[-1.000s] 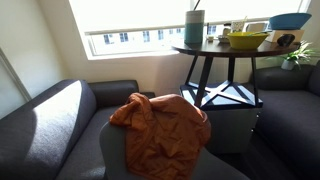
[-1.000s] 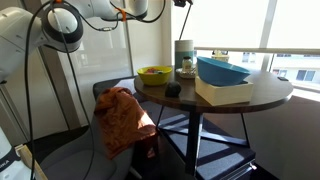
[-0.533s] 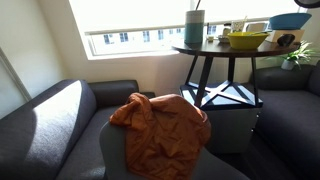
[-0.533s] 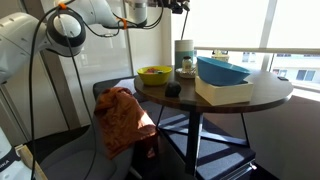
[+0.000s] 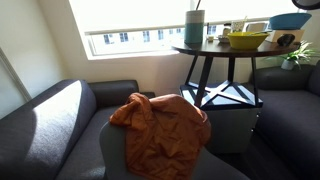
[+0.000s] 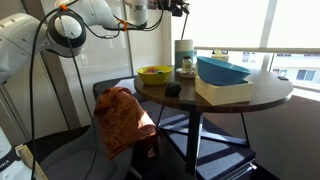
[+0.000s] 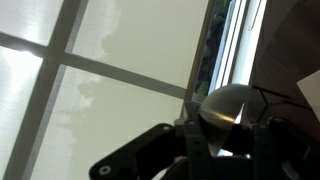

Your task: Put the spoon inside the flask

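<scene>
The robot's gripper should keep going down a little, then let go, as the spoon's handle (image 7: 226,102) points down from its fingers to the opening (image 6: 183,41) of the upright flask.
The flask (image 6: 184,55) is a tall pale blue-grey cylinder standing upright at the back of the round dark table (image 6: 250,100); it also shows in an exterior view (image 5: 194,28). My gripper (image 6: 178,6) is high at the top of the frame, above the flask and well clear of it. In the wrist view my gripper (image 7: 228,128) is shut on the spoon (image 7: 226,104), whose shiny metal bowl sticks out between the fingers against the bright window. The spoon's thin handle points down to the flask's opening, as the exterior views show.
On the table are a yellow bowl (image 6: 154,74), a blue bowl (image 6: 222,70) on a white box (image 6: 222,93), and a small black object (image 6: 172,89). An orange cloth (image 5: 162,128) lies on a grey chair; a grey sofa (image 5: 55,125) stands by the window.
The arm shifted a little to the left and lower at the top of the frame a second ago. It has kept moving lower since then. The flask and bowls have not moved.
</scene>
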{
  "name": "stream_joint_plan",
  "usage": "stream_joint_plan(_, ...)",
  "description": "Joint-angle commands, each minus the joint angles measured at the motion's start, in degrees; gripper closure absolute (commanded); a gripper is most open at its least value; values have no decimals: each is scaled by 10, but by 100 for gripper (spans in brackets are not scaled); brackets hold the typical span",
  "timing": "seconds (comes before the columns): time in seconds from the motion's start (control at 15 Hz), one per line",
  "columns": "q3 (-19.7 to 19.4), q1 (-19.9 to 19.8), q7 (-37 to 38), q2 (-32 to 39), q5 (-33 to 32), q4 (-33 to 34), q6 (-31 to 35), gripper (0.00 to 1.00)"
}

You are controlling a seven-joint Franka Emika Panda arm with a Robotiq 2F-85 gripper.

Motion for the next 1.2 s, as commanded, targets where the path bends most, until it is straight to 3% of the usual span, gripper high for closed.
stream_joint_plan(0.0,9,2,-45,19,-24,24,2,99)
stream_joint_plan(0.27,5,16,-55,22,-38,8,13,99)
stream_joint_plan(0.87,-7,41,6,60,-74,-4,-9,97)
stream_joint_plan(0.93,-8,41,15,59,-79,-4,-15,72)
stream_joint_plan(1.0,-9,41,23,58,-83,-3,-20,71)
stream_joint_plan(1.13,-11,38,41,53,-86,-4,-36,59)
